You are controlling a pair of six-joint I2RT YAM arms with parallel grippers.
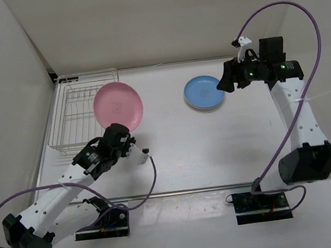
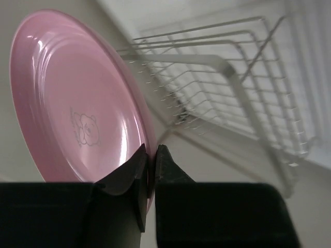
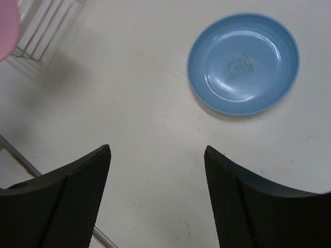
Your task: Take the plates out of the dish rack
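The pink plate in my left gripper is far from the blue plate, so next my right gripper grabs the pink plate's free rim and stacks it there.
My left gripper is shut on the lower rim of the pink plate, which it holds tilted up on edge. In the top view that pink plate hangs over the right end of the dish rack, with the left gripper just below it. The rack's wires lie behind the plate, and no plate stands among the wires that show. The blue plate lies flat on the table right of centre. My right gripper hovers open at its right edge; in its own view the open gripper has only bare table between its fingers, the blue plate ahead.
White walls close in the table on the left and at the back. A purple cable arcs above the right arm. The rack's corner and the pink plate's edge show at the upper left of the right wrist view.
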